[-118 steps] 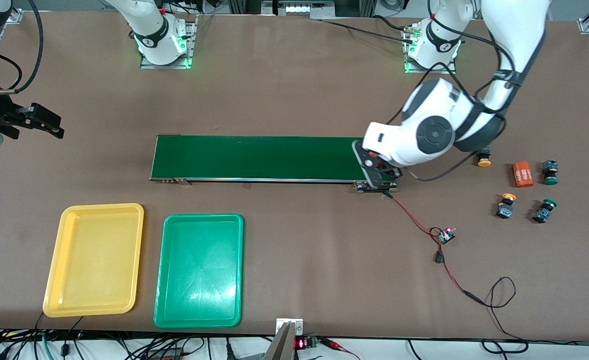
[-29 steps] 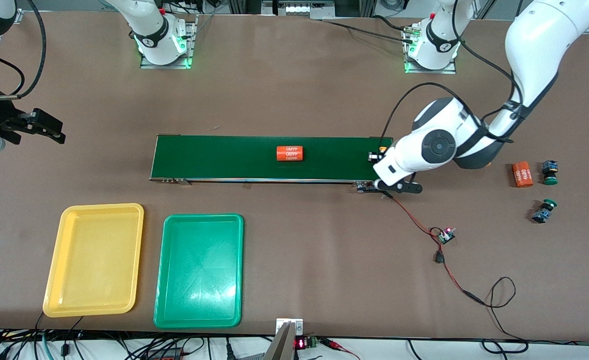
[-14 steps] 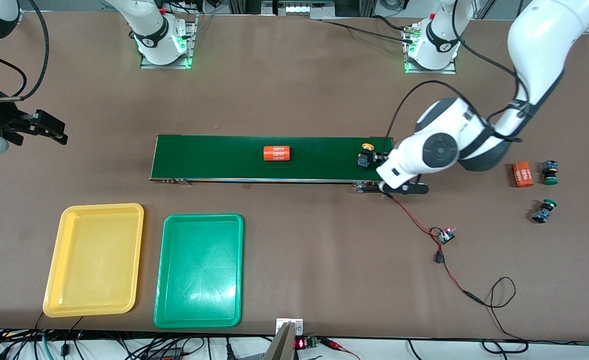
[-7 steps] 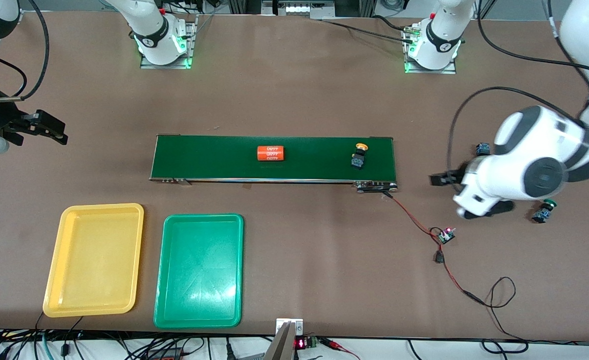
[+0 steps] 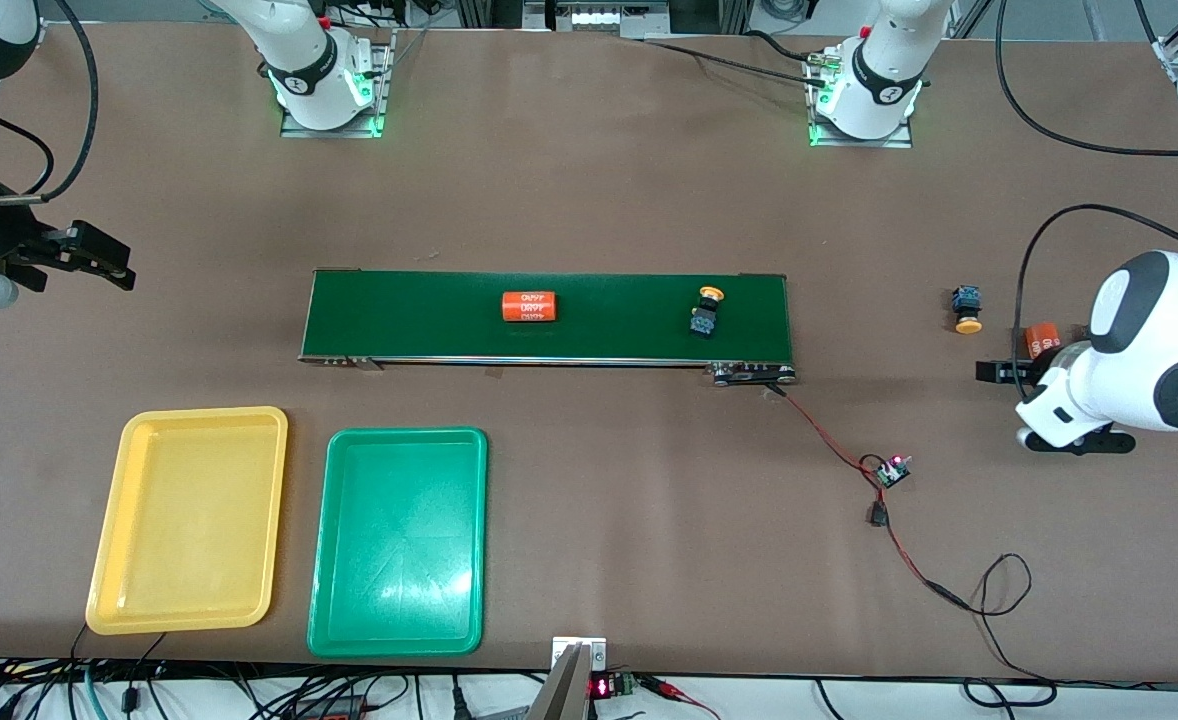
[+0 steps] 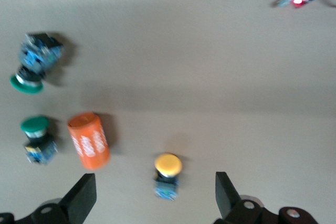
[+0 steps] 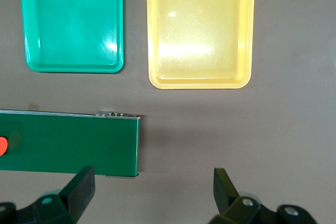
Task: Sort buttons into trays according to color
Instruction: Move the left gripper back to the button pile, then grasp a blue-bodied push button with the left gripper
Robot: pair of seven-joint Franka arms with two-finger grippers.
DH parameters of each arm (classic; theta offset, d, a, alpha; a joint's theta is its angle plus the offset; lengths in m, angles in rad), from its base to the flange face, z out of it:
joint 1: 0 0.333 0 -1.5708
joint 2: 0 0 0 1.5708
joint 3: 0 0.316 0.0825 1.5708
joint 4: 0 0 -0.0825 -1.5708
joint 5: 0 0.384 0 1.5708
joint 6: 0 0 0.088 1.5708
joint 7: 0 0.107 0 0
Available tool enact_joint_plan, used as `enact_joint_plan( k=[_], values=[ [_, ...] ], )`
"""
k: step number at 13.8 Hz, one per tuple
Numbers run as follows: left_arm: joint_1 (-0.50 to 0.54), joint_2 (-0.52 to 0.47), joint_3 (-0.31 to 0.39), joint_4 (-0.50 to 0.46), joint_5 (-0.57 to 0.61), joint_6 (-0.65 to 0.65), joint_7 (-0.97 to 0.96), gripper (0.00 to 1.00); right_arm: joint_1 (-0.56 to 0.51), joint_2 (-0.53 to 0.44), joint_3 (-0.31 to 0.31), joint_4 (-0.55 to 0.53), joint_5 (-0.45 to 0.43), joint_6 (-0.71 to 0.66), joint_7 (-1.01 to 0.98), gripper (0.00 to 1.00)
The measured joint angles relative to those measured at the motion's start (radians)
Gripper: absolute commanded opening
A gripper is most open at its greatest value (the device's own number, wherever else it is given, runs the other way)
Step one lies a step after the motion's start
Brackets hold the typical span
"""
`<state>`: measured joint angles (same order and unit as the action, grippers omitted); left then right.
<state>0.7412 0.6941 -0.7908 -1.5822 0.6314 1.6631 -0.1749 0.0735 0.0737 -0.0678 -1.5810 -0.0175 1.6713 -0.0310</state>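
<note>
Red and black wires (image 5: 815, 424) go into the end of the conveyor belt, so I expect the green button (image 6: 37, 62) to move along toward my right gripper when I put it there.
One yellow button (image 5: 709, 310) lies on the dark-green conveyor belt (image 5: 629, 318) near the left arm's end. A second yellow button (image 5: 967, 309) lies on its side on the table past that end of the belt and also shows in the left wrist view (image 6: 168, 173). Two green buttons (image 6: 32, 64) (image 6: 37, 138) show only in the left wrist view; the left arm hides them in the front view. My left gripper (image 5: 999, 372) (image 6: 155, 198) is open and empty over the table by these buttons. My right gripper (image 5: 84, 255) (image 7: 152, 192) waits open beyond the belt's other end. The yellow tray (image 5: 189, 520) and green tray (image 5: 399, 540) are empty.
An orange "4680" cylinder (image 5: 530, 306) rides mid-belt. Another (image 5: 1042, 340) (image 6: 89, 140) lies beside the green buttons. A small circuit board (image 5: 892, 470) with red and black wires lies nearer the camera than the belt's end.
My left gripper has left the belt and swung toward its own end of the table, leaving the yellow button on the belt. The button and cylinder have drifted toward the right arm's end.
</note>
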Motion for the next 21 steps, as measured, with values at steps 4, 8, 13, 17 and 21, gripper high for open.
enact_joint_plan(
  k=[4, 8, 13, 17, 21],
  values=[
    [0.001, 0.009, 0.104, -0.001, 0.075, 0.148, 0.240, 1.00, 0.000, 0.000, 0.000, 0.000, 0.000, 0.000, 0.000, 1.00],
    [0.002, 0.032, 0.176, -0.004, 0.078, 0.262, 0.441, 1.00, 0.001, 0.000, 0.001, 0.000, 0.000, 0.000, 0.000, 1.00],
    [0.037, 0.096, 0.228, -0.008, 0.078, 0.423, 0.661, 1.00, 0.001, 0.000, 0.001, 0.000, 0.000, 0.000, 0.000, 1.00],
    [0.047, 0.136, 0.269, -0.008, 0.078, 0.516, 0.725, 0.95, 0.002, 0.001, 0.002, 0.000, 0.000, 0.001, 0.000, 1.00],
    [0.046, 0.141, 0.270, -0.008, 0.078, 0.524, 0.730, 0.53, 0.002, 0.001, 0.002, 0.000, 0.000, 0.001, 0.000, 1.00]
  ],
)
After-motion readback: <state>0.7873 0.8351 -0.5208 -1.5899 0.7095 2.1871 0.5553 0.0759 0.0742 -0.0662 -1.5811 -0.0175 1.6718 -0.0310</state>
